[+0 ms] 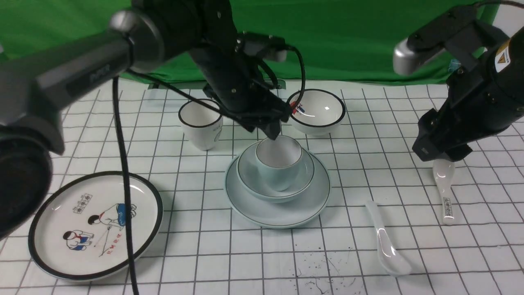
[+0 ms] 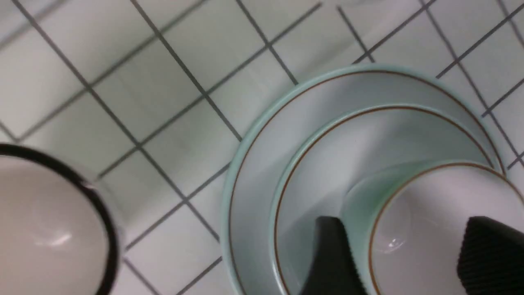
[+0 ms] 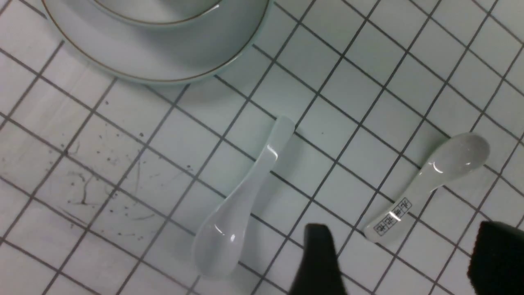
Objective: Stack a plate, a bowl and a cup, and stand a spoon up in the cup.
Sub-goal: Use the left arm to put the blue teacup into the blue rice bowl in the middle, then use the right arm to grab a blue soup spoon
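Note:
The plain white spoon [image 1: 387, 239] is narrower than the cup's opening [image 1: 279, 150], so it will rest against the cup's rim with its handle up when the robot lowers it in.
The pale blue-green plate [image 1: 278, 211] lies mid-table with the bowl [image 1: 250, 177] on it and the cup [image 1: 280, 166] upright in the bowl. My left gripper [image 1: 272, 133] is open at the cup's far rim. In the left wrist view the gripper [image 2: 403, 254] has one finger outside the cup [image 2: 421, 196] and one inside, above the bowl [image 2: 327, 164] and plate [image 2: 262, 164]. The plain white spoon [image 1: 387, 241] lies flat to the right of the plate. My right gripper [image 1: 440, 153] is open and empty above the table. In the right wrist view the gripper [image 3: 399, 262] is apart from the plain spoon [image 3: 241, 205].
A printed-handle spoon [image 1: 445, 188] lies below my right gripper and also shows in the right wrist view [image 3: 430, 184]. A black-rimmed cup [image 1: 200, 123] and bowl [image 1: 315, 110] stand behind the stack. A cartoon plate [image 1: 96, 225] lies at the front left. A black cable [image 1: 123, 164] hangs over it.

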Tool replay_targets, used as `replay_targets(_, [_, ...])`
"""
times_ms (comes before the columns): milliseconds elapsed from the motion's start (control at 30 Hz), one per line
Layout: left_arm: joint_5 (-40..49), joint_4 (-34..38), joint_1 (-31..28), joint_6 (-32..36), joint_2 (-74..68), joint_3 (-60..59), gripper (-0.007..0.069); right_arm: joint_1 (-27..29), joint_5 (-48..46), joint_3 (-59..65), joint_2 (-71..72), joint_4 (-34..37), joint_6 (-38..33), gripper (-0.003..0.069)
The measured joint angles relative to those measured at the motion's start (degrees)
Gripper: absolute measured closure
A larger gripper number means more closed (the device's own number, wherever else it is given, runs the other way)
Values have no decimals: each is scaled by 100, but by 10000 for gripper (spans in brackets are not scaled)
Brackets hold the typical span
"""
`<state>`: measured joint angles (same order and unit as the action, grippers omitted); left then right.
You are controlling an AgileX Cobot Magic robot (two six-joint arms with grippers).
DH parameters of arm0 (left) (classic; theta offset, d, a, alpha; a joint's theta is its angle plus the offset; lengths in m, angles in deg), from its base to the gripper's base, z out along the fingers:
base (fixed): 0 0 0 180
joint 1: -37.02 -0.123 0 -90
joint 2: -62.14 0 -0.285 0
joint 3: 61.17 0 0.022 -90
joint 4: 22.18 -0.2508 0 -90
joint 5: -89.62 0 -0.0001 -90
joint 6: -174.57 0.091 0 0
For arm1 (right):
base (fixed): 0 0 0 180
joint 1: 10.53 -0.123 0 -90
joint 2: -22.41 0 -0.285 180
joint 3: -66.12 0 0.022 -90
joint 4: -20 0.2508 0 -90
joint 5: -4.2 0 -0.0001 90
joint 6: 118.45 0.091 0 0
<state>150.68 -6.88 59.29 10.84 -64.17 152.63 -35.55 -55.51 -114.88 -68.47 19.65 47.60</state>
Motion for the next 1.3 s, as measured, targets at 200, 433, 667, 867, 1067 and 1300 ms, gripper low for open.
replay_targets(200, [350, -635, 0, -258, 1085, 169, 172, 0, 372, 275, -183, 35, 254, 161])
replay_targets(433, [67, -988, 0, -447, 2848, -1303, 544, 0, 1091, 896, -1084, 144, 646, 155])
replay_targets(667, [-746, -971, 0, -602, 4440, -3768, 658, 0, 1937, 1068, -1845, 152, 1022, 155])
replay_targets(867, [-1523, -967, 0, -890, 5554, -5922, 659, 0, 2539, 1068, -2502, 152, 1234, 158])
replay_targets(1067, [-1640, -952, 0, -1049, 5943, -6621, 659, 0, 2615, 1068, -2599, 235, 1273, 382])
replay_targets(1300, [-1750, -952, 0, -1120, 6039, -6639, 659, 0, 2268, 866, -2467, 188, 1246, 471])
